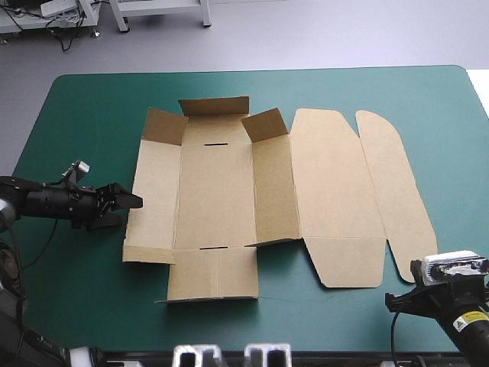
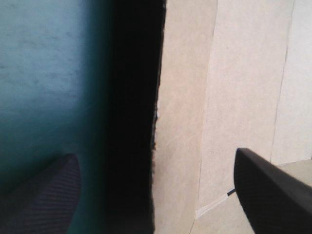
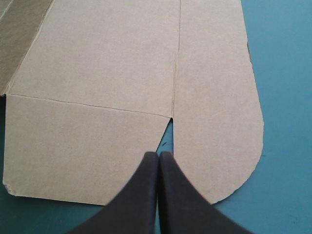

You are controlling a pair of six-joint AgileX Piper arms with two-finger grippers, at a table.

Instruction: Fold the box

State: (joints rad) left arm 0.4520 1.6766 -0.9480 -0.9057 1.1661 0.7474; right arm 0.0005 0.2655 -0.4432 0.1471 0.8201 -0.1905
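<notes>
The lid panel [image 1: 338, 177] is joined to the brown box by a long crease [image 1: 295, 185], so the lid panel will swing around flat when I turn the box.
The brown box [image 1: 229, 183] lies mostly flat on the teal-green cover [image 1: 92, 115], its short flaps at the far end tilted up. The lid panel and a rounded flap [image 1: 393, 191] lie flat to the right. My left gripper [image 1: 131, 202] is open at the box's left edge. In the left wrist view the left gripper [image 2: 156, 161] straddles that edge, with one finger over the cover and the other over the box [image 2: 234, 97]. My right gripper [image 1: 393, 300] is shut near the table's front right corner. In the right wrist view the right gripper [image 3: 159, 155] points at the notch beside the rounded flap [image 3: 219, 122].
Bare teal-green cover surrounds the box, widest at the left and right. The table's right edge [image 1: 477, 99] lies well away from the rounded flap. A small front flap [image 1: 214, 274] reaches toward the near edge.
</notes>
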